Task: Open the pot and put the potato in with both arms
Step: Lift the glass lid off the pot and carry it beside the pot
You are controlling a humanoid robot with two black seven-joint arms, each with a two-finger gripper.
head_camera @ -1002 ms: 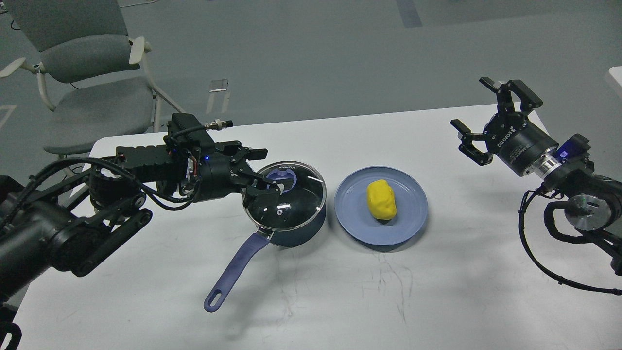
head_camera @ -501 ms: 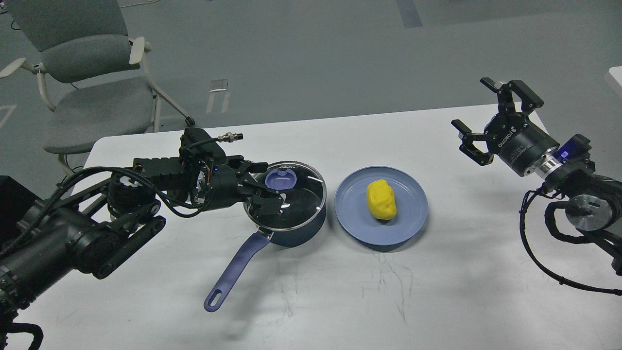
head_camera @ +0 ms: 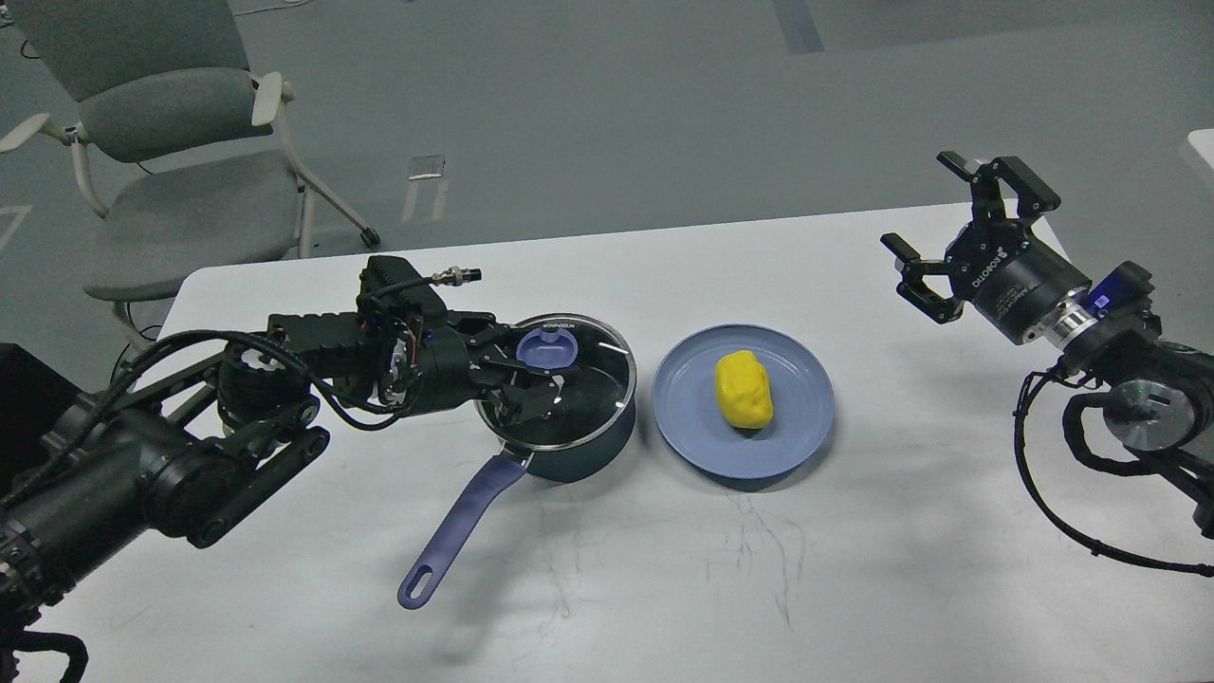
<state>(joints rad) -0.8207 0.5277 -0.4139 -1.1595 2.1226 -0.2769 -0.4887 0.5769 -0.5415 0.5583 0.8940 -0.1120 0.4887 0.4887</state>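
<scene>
My gripper will uncover an empty pot (head_camera: 589,454) when it lifts the lid by its knob, because only dark shows through the glass lid (head_camera: 597,392).
The dark navy pot (head_camera: 597,438) stands left of centre on the white table, and its lavender handle (head_camera: 457,529) points toward the front left. A glass lid (head_camera: 593,394) with a lavender knob (head_camera: 548,349) covers it. My left gripper (head_camera: 520,365) comes in from the left low over the lid. It is open, with one finger behind the knob and one in front, and its tips are just left of the knob. The yellow potato (head_camera: 744,389) lies on a shallow blue plate (head_camera: 692,403) right of the pot. My right gripper (head_camera: 939,232) is open and empty, raised at the far right.
A grey chair (head_camera: 171,142) stands on the floor behind the table's left corner. The table's far edge runs just behind the pot and plate. My right arm's cables (head_camera: 1062,493) hang over the table's right edge.
My left arm has pushed right and dropped lower over the lid, so its fingers now straddle the knob's left side. The pot, potato and right arm have not moved.
</scene>
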